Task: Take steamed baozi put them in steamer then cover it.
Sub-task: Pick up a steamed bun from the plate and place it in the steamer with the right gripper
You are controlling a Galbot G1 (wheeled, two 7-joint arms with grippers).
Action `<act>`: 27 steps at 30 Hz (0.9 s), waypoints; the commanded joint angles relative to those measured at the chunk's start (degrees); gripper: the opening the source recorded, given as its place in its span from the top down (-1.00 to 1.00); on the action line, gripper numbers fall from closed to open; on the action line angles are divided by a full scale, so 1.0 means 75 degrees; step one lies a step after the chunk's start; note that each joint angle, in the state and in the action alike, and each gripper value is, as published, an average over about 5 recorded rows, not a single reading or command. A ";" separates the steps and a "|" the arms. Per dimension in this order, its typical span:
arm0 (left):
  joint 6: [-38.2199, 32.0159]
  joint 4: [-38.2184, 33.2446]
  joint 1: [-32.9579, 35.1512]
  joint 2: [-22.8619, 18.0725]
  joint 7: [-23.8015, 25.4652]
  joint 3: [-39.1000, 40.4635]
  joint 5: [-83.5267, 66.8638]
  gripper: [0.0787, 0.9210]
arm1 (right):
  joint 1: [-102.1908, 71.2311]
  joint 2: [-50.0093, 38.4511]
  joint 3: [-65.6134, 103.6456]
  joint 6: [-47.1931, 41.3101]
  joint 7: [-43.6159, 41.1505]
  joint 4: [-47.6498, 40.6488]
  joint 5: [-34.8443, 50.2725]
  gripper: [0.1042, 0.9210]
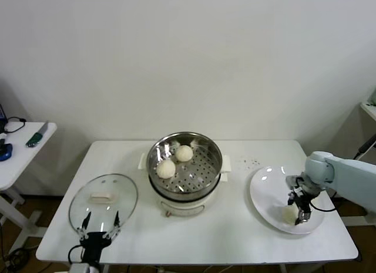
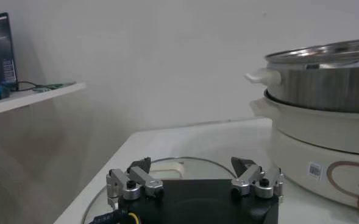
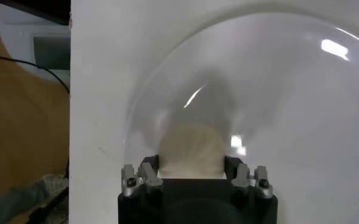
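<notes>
My right gripper should carry on with the baozi centred in its fingers (image 3: 192, 149). The near part of the steamer's bottom (image 1: 191, 178) is free, so the gripper should go there and let go of the baozi.
The steel steamer (image 1: 215, 151) stands mid-table on its white pot base and holds two baozi (image 1: 166, 168) (image 1: 184, 153). A third baozi (image 1: 287, 213) lies on the white plate (image 1: 264, 188) at the right. My right gripper (image 1: 298, 213) is shut on that baozi, its fingers against both sides; the right wrist view shows the baozi (image 3: 190, 149) between the right gripper (image 3: 190, 165) jaws over the plate (image 3: 289, 91). The glass cover (image 1: 103, 201) lies flat at the front left. My left gripper (image 1: 98, 223) hovers open at its near edge. The left wrist view shows the left gripper (image 2: 194, 167), cover (image 2: 173, 165) and steamer (image 2: 325, 79).
A small white side table (image 1: 23, 150) with a few items stands off to the left. Tiny dark specks (image 1: 249, 162) dot the tabletop between steamer and plate. The plate sits close to the table's right edge.
</notes>
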 commanded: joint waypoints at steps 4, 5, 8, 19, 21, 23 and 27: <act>0.0006 -0.0043 -0.0009 0.0007 0.0001 0.0044 0.0006 -0.77 | 0.2199 0.0676 -0.0826 0.1394 -0.0437 -0.0139 -0.0123 -0.40; 0.0007 -0.0054 -0.0010 0.0006 0.0002 0.0050 0.0010 -0.77 | 0.2623 0.0884 -0.1005 0.1725 -0.0528 -0.0149 -0.0148 -0.40; 0.0006 -0.0085 0.0005 0.0008 0.0007 0.0065 0.0020 -0.77 | 0.3657 0.1491 -0.1415 0.2523 -0.0732 -0.0121 -0.0153 -0.41; 0.0026 -0.0178 0.0072 0.0022 0.0022 0.0097 0.0041 -0.77 | 0.5090 0.3444 -0.1254 0.4260 -0.1037 0.0293 -0.0110 -0.43; 0.0024 -0.0179 0.0081 0.0019 0.0021 0.0090 0.0040 -0.77 | 0.5016 0.3780 -0.1039 0.4489 -0.1037 0.0375 -0.0225 -0.43; 0.0020 -0.0178 0.0087 0.0016 0.0021 0.0078 0.0035 -0.77 | 0.4843 0.4110 -0.0792 0.4679 -0.1031 0.0494 -0.0423 -0.43; 0.0016 -0.0177 0.0074 0.0020 0.0024 0.0040 0.0011 -0.77 | 0.4287 0.4726 -0.0349 0.5029 -0.1022 0.0646 -0.1077 -0.43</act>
